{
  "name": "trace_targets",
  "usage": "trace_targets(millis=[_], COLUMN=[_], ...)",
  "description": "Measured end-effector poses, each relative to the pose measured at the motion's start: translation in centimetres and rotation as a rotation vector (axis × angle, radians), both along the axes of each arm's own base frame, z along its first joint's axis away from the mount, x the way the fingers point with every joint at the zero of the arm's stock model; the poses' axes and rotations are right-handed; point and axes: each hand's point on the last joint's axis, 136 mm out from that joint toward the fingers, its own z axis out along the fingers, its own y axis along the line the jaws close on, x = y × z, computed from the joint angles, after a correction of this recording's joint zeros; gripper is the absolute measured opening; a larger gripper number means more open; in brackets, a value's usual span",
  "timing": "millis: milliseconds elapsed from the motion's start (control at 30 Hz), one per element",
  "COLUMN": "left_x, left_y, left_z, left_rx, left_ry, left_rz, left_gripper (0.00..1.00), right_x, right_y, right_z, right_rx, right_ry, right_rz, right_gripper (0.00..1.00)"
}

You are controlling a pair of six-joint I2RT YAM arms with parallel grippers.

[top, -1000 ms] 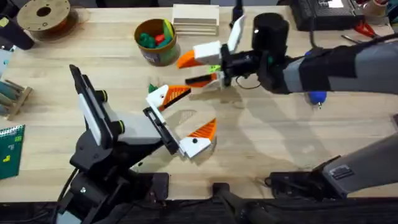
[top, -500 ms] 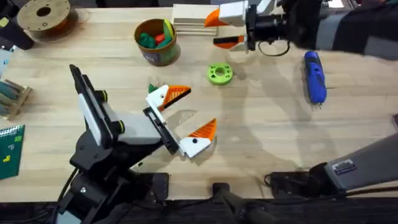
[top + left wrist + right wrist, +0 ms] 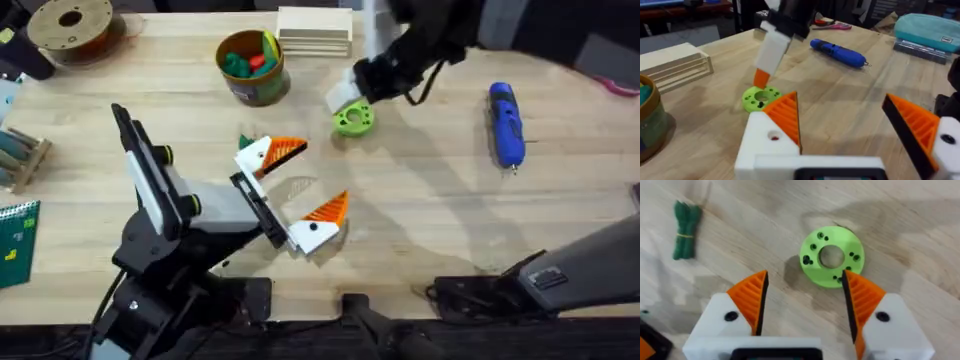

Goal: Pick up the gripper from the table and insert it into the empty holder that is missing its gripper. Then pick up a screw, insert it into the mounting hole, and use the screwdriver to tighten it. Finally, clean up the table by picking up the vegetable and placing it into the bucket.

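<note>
A black screw (image 3: 760,104) sticks up from the lime-green ring (image 3: 353,118). I expect the screw to slip out and leave the ring behind when I lift the screw.
My right gripper (image 3: 805,277) is open, its orange-tipped white fingers (image 3: 752,300) hanging just above a lime-green ring (image 3: 832,256). From overhead, the right gripper (image 3: 352,92) sits at the ring's (image 3: 352,120) back edge. The dark-green vegetable (image 3: 686,230) lies on the table (image 3: 440,220), close to my left gripper's far tip (image 3: 244,140). My left gripper (image 3: 312,180) rests open near the table's middle, empty, both orange tips in place (image 3: 840,100). The blue screwdriver (image 3: 505,122) lies to the right. The bucket (image 3: 250,65) stands at the back. The loose gripper and the holder are out of view; the screw stands in the ring.
A wooden block (image 3: 315,30) stands behind the ring, and a brown spool (image 3: 70,25) is at the back left. A teal case (image 3: 930,30) lies beyond the screwdriver (image 3: 837,52). A green notebook sits at the left edge. Bare wood stretches across the right front.
My right arm swung from the table's middle to the back, then came down over the lime-green ring, uncovering ring and screwdriver. The left arm has not moved.
</note>
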Motion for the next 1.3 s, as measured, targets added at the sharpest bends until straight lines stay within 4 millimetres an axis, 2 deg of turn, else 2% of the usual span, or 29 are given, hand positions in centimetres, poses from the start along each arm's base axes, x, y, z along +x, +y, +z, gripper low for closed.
trace_targets(millis=[167,467,733,767,900,1167,1300], left_x=[0.0,0.0,0.0,0.0,0.0,0.0,0.0], left_y=[0.0,0.0,0.0,0.0,0.0,0.0,0.0], left_z=[0.0,0.0,0.0,0.0,0.0,0.0,0.0], left_rx=[0.000,0.000,0.000,0.000,0.000,0.000,0.000], left_ry=[0.000,0.000,0.000,-0.001,0.000,0.000,0.000], left_rz=[-0.002,-0.003,-0.003,-0.003,-0.003,-0.003,-0.003], left_gripper=[0.987,0.987,0.987,0.987,0.987,0.987,0.987], right_x=[-0.5,-0.7,-1.7,-1.9,-1.8,-1.2,-1.0], right_y=[0.7,1.3,2.6,2.6,2.6,2.9,3.1], right_z=[-0.3,-0.5,-3.8,-4.8,-5.5,-5.3,-5.2], right_rx=[-0.091,-0.139,-0.190,-0.205,-0.213,-0.203,-0.197], right_ry=[-0.053,-0.084,-0.027,-0.006,0.003,-0.024,-0.035], right_rz=[0.055,0.083,0.136,0.145,0.145,0.141,0.141], right_gripper=[0.803,0.803,0.794,0.674,0.511,0.354,0.333])
